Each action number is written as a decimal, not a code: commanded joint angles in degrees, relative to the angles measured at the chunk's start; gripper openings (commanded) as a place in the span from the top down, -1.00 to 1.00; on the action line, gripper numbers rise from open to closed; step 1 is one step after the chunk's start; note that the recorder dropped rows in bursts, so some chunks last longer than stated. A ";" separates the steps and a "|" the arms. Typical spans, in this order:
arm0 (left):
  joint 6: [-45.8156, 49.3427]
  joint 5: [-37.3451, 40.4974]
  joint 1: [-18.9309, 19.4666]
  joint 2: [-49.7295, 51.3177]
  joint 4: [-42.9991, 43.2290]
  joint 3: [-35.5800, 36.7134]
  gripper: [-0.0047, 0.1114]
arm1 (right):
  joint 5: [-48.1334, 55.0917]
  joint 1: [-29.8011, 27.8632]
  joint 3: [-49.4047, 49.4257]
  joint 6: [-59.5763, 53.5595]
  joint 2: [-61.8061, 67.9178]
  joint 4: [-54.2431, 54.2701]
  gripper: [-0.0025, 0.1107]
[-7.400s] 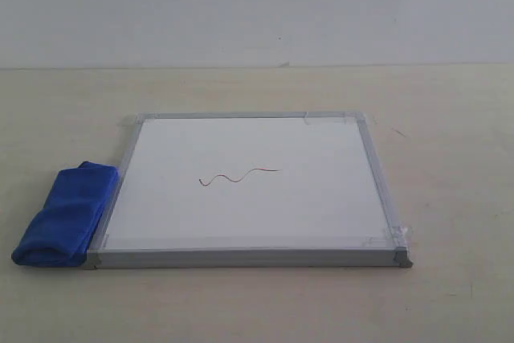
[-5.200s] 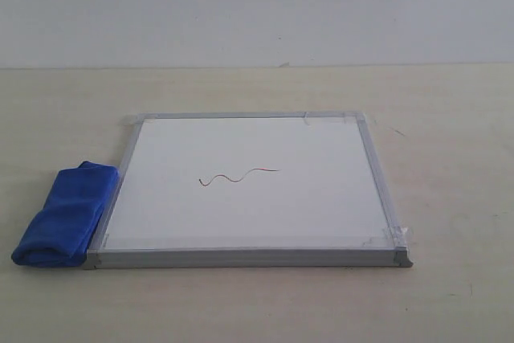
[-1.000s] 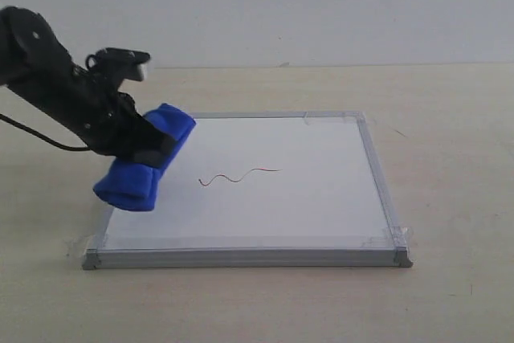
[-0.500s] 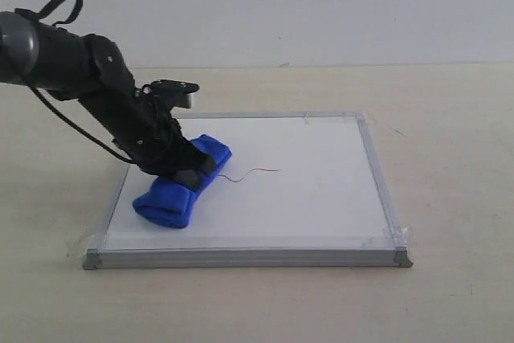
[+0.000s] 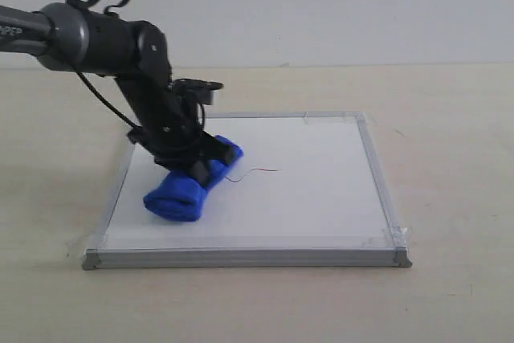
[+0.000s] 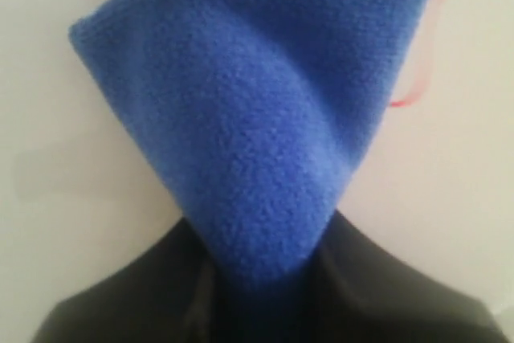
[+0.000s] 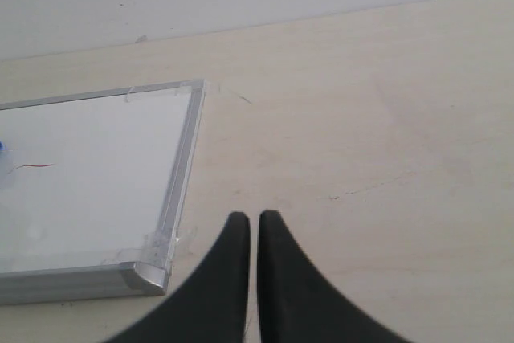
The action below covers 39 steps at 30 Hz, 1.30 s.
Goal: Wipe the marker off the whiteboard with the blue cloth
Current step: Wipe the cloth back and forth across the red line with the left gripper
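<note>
The robot's left gripper should turn back and sweep the cloth across the line (image 5: 263, 169), because the marker line lies past the blue cloth's edge (image 5: 226, 168), toward the middle of the whiteboard.
The whiteboard (image 5: 321, 198) lies flat on the table, silver frame all round. My left gripper (image 5: 202, 165) is shut on the blue cloth (image 5: 178, 194), which rests pressed on the board's left half. Its right end covers the start of the marker (image 5: 255, 172) squiggle; only the right part of the line shows. In the left wrist view the blue cloth (image 6: 257, 118) fills the middle, pinched between dark fingers (image 6: 136, 303), with a bit of red marker (image 6: 422, 78) beside it. My right gripper (image 7: 254, 219) hangs shut and empty over bare table beside the whiteboard's corner (image 7: 148, 275).
The beige table (image 5: 450, 118) runs around the board on all sides, with a white wall (image 5: 321, 6) behind. The left arm (image 5: 104, 38) reaches in from the upper left over the board's left edge.
The left arm took the cloth from beside the board, carried it onto the board and slid it right. The cloth now covers the squiggle's left part.
</note>
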 commanded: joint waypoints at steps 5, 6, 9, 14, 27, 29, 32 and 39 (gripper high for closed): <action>2.11 8.60 1.81 2.38 -0.51 -3.81 0.84 | -0.29 0.12 -0.07 -0.32 -0.23 0.00 0.96; 2.11 7.81 -1.12 3.06 -0.56 -3.81 0.84 | -0.29 0.12 -0.07 -0.32 -0.23 0.00 0.96; 10.27 8.91 -9.37 5.47 -0.75 -4.22 0.84 | -0.29 0.12 -0.07 -0.32 -0.23 0.00 0.96; 2.93 9.77 -10.82 5.63 9.52 -9.62 0.84 | -0.29 0.12 -0.07 -0.32 -0.23 0.00 0.96; -9.75 19.59 -5.47 11.91 14.74 -22.09 0.84 | -0.29 0.12 -0.07 -0.32 -0.23 0.00 0.96; -6.06 18.04 -9.69 12.76 10.31 -22.20 0.84 | -0.29 0.12 -0.07 -0.32 -0.23 0.00 0.96; -1.28 17.08 -16.87 12.76 8.48 -23.44 0.84 | -0.04 0.12 -0.07 -0.32 -0.23 0.00 0.96; -8.99 19.59 -12.34 17.65 23.23 -29.93 0.84 | -0.04 0.12 -0.07 -0.32 -0.23 0.00 0.96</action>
